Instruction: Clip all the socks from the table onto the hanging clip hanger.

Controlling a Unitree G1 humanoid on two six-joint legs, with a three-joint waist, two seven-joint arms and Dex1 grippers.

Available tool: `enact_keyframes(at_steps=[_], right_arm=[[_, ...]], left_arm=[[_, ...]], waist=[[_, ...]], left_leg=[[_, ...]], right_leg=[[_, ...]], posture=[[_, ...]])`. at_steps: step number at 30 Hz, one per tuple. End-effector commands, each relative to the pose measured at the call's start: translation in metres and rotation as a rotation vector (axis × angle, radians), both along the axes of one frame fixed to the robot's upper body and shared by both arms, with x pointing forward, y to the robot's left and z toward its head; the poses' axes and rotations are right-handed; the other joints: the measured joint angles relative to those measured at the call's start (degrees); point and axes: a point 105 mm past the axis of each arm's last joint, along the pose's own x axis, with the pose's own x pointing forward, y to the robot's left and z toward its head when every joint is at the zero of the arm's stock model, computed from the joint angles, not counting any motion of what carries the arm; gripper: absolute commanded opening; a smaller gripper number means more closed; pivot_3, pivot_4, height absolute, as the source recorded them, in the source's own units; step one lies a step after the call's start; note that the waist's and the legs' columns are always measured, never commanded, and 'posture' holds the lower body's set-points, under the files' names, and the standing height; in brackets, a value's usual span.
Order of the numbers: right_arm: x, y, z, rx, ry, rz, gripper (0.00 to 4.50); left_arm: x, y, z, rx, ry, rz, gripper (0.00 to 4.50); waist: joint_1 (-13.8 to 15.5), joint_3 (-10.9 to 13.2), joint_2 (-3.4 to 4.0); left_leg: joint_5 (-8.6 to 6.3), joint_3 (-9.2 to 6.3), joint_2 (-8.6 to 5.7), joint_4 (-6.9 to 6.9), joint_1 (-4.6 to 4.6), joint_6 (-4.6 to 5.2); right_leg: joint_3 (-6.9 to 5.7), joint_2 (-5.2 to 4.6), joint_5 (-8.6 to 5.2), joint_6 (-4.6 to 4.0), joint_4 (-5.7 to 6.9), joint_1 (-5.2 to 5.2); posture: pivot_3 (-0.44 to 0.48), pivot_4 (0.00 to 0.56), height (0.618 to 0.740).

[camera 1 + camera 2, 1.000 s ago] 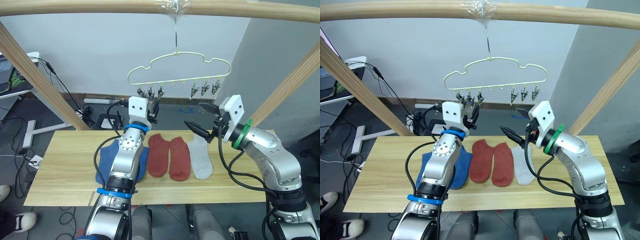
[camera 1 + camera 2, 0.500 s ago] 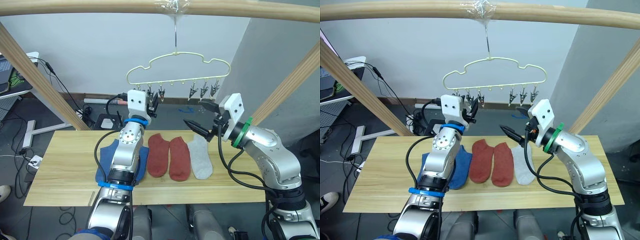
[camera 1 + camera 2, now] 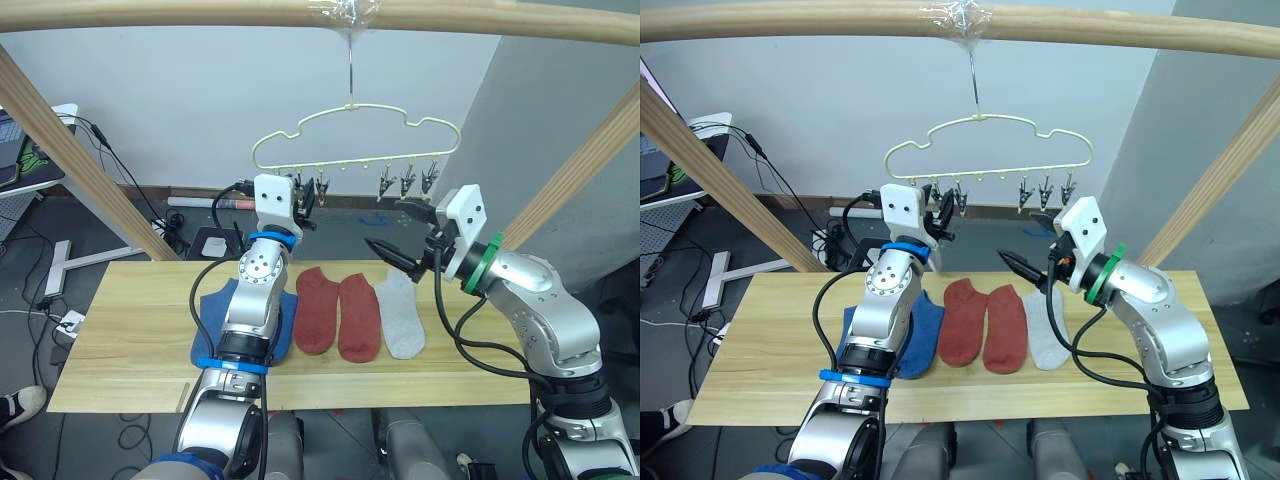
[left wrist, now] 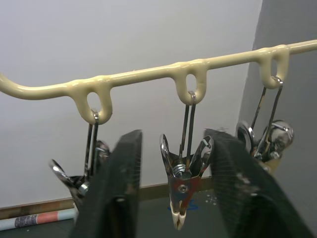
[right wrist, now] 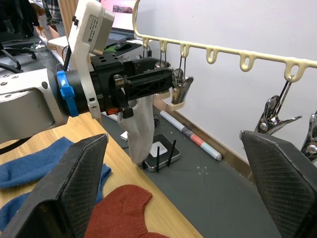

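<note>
The pale-yellow clip hanger [image 3: 357,162] is hanging from a thin hook at its middle [image 3: 351,75], so I expect the hanger to tilt along when the robot pulls the silver clip.
The pale-yellow clip hanger [image 3: 352,107] hangs from the top beam, with silver clips along its lower bar. My left gripper [image 4: 176,136] is raised to the left group of clips and is closing, its fingers [image 4: 121,193] either side of the middle clip [image 4: 182,181]. A light grey sock [image 5: 141,126] dangles just under that gripper; what holds its top is hidden. My right gripper [image 3: 386,224] hovers open and empty above the table [image 3: 120,350], right of the left gripper. On the table lie blue socks [image 3: 215,312], two rust-red socks [image 3: 315,310] [image 3: 358,318] and a grey sock [image 3: 402,318].
Slanted wooden frame poles [image 3: 60,150] [image 3: 580,170] stand at both sides under the top beam [image 3: 200,12]. The right group of clips [image 3: 407,180] hangs free. A desk [image 3: 25,150] and cables are on the floor at far left.
My left gripper has risen a little, closing in on the left clips, and the hanger has swung slightly left. The right arm has barely moved.
</note>
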Motion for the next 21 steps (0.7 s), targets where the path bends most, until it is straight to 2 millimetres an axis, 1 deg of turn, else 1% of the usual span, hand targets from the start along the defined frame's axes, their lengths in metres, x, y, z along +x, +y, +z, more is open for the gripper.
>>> enact_keyframes(at_steps=[1,3,4,13,15,16,17,21], right_arm=[[-0.001,0.0,0.01,0.003,-0.047,0.005,4.5],[-0.001,0.0,0.01,0.002,-0.047,0.005,4.5],[-0.001,0.0,0.009,0.003,-0.046,0.004,4.5],[-0.002,0.001,0.007,0.002,-0.041,0.002,4.5],[0.0,-0.001,-0.004,-0.019,-0.016,-0.023,4.5],[0.002,-0.003,-0.018,-0.057,0.008,-0.043,4.5],[0.002,-0.005,-0.027,-0.084,0.024,-0.056,4.5],[0.019,-0.026,-0.085,-0.196,0.167,-0.197,4.5]], left_arm=[[-0.004,-0.009,0.019,0.003,-0.08,-0.028,0.72],[-0.004,-0.01,0.02,0.006,-0.087,-0.028,0.31],[-0.004,-0.009,0.021,0.005,-0.088,-0.024,0.24],[-0.005,-0.006,0.019,0.015,-0.085,-0.021,0.24],[-0.006,-0.003,0.016,0.036,-0.058,-0.024,0.24],[-0.007,-0.001,0.015,0.044,-0.046,-0.033,0.24],[-0.008,0.0,0.015,0.047,-0.037,-0.04,0.24],[-0.011,0.006,0.013,0.021,0.049,-0.083,0.24]], waist=[[0.0,0.0,0.0],[0.0,0.0,0.0],[0.0,0.0,0.0],[0.0,0.0,0.0],[0.0,0.0,0.0],[0.0,0.0,0.0],[0.0,0.0,0.0],[0.1,0.0,0.0]], left_leg=[[0.0,0.0,0.0,0.0,0.0,0.0],[0.0,0.0,0.0,0.0,0.0,0.0],[0.0,0.0,0.0,0.0,0.0,0.0],[0.0,0.0,0.0,0.0,0.0,0.0],[0.0,0.0,0.0,0.0,0.0,0.0],[0.0,-0.01,0.0,0.0,0.0,0.0],[0.0,-0.01,0.0,-0.01,0.0,0.0],[0.0,-0.01,0.0,0.0,0.02,0.0]], right_leg=[[0.0,0.0,0.0,0.0,0.0,0.0],[0.0,0.0,0.0,0.0,0.0,0.0],[0.0,0.0,0.0,0.0,0.0,0.0],[0.0,0.0,0.0,0.0,0.01,0.0],[0.0,0.0,0.0,0.0,0.01,0.0],[0.0,0.0,0.0,0.0,0.02,0.0],[0.0,0.0,0.0,0.0,0.01,0.0],[0.0,-0.01,0.0,0.0,0.02,0.03]], posture=[[-0.003,0.235,0.74],[-0.003,0.235,0.74],[-0.003,0.235,0.74],[0.006,0.237,0.74],[0.013,0.239,0.74],[0.024,0.235,0.74],[0.035,0.233,0.74],[0.045,0.242,0.74]])
